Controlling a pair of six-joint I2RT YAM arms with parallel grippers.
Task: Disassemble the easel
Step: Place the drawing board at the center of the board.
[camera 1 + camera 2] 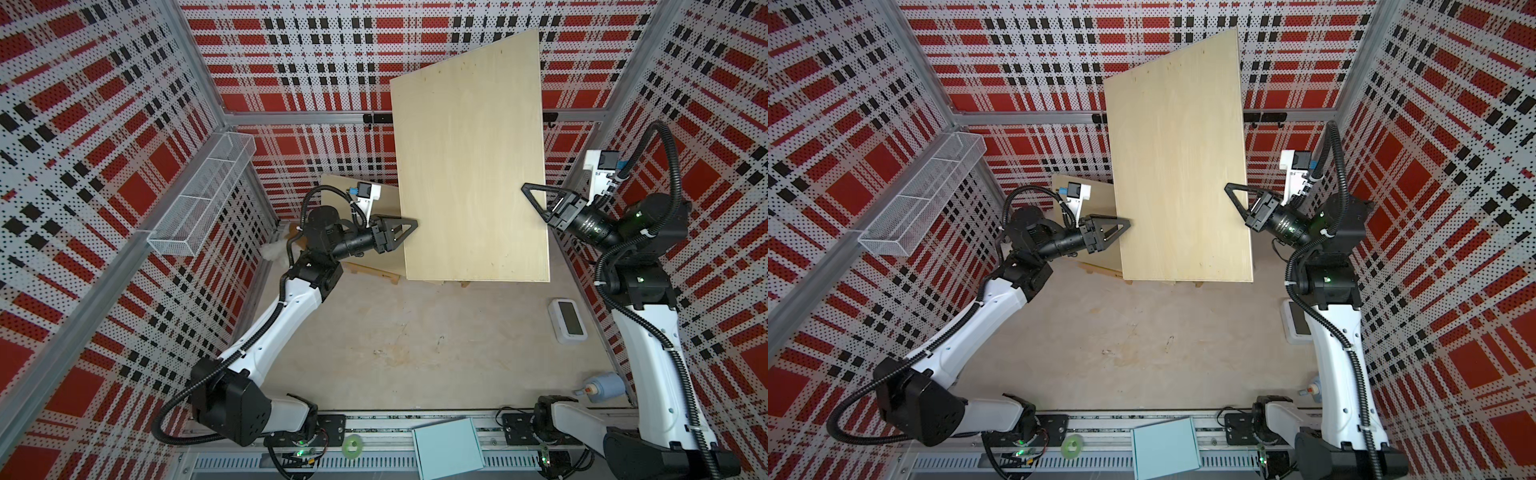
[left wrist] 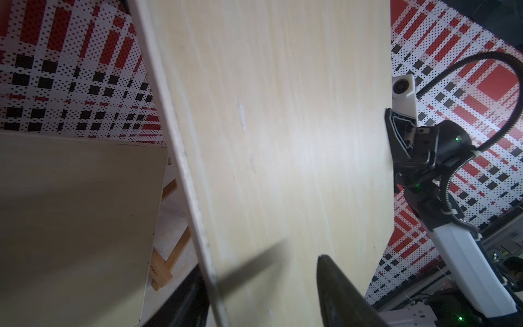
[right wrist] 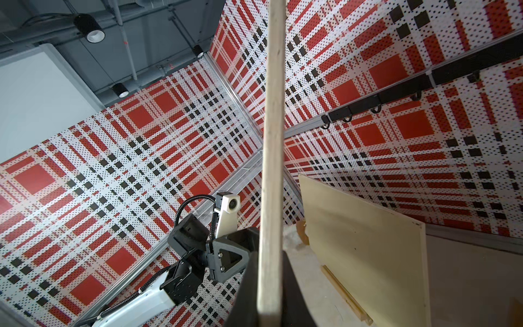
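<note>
The large board's free edge [image 1: 404,244] is in the left gripper's open fingers, so the right gripper goes on holding the opposite edge [image 1: 545,174] until those fingers shut, and then lets go.
A large plywood board [image 1: 469,166] hangs tilted above the table in both top views. My right gripper [image 1: 534,195] is shut on its right edge; in the right wrist view the fingers [image 3: 291,271] pinch the thin edge [image 3: 273,141]. At the board's left edge, my left gripper [image 1: 411,226] straddles the wood with its jaws apart and a gap showing in the left wrist view [image 2: 257,266]. Behind it, a smaller board [image 1: 336,193] leans on the wooden easel frame [image 1: 376,272], whose bars also show in the wrist views [image 2: 169,254] [image 3: 348,297].
A wire basket [image 1: 203,195] hangs on the left wall. A white device [image 1: 567,320] and a blue bottle [image 1: 602,386] lie at the table's right side. A pale blue box [image 1: 449,453] and a green ring [image 1: 353,445] sit on the front rail.
</note>
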